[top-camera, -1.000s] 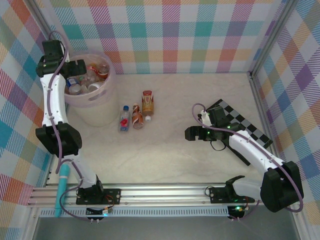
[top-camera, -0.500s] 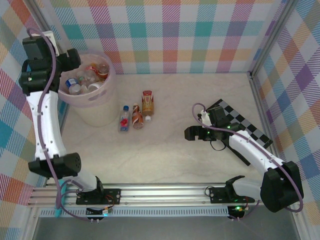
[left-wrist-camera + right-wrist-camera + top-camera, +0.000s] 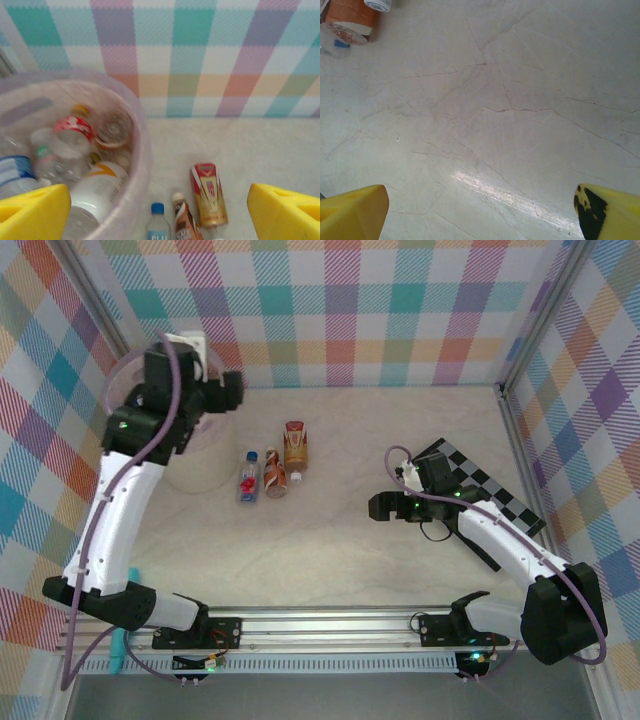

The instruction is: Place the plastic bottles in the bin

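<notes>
The left gripper's open fingers face across the gold-and-red bottle's width point(image 3: 209, 195), so the robot should keep moving toward its label point(image 3: 295, 446) until they close around it.
The bin point(image 3: 196, 472) stands at the far left, mostly covered by my left arm; its pink rim point(image 3: 140, 150) encloses several plastic bottles point(image 3: 75, 136). Three more lie on the table just right of it: a clear one with a blue cap point(image 3: 248, 477) point(image 3: 157, 226), a brown one point(image 3: 274, 472) point(image 3: 183, 221) and a gold-and-red one point(image 3: 295, 445) point(image 3: 209, 196). My left gripper point(image 3: 230, 392) point(image 3: 159, 214) hangs open over the bin's right edge, nothing between its yellow fingertips point(image 3: 31, 212). My right gripper point(image 3: 378, 507) point(image 3: 480, 212) is open above bare table, right of the bottles.
A black-and-white checkered board point(image 3: 483, 490) lies at the right under my right arm. A teal tool point(image 3: 125, 625) rests near the left base. Plaid walls close the back and both sides. Bottle ends point(image 3: 351, 17) show at the right wrist view's top left corner.
My left arm has swung from the bin's left side across it to its right edge. The right arm has not moved.
</notes>
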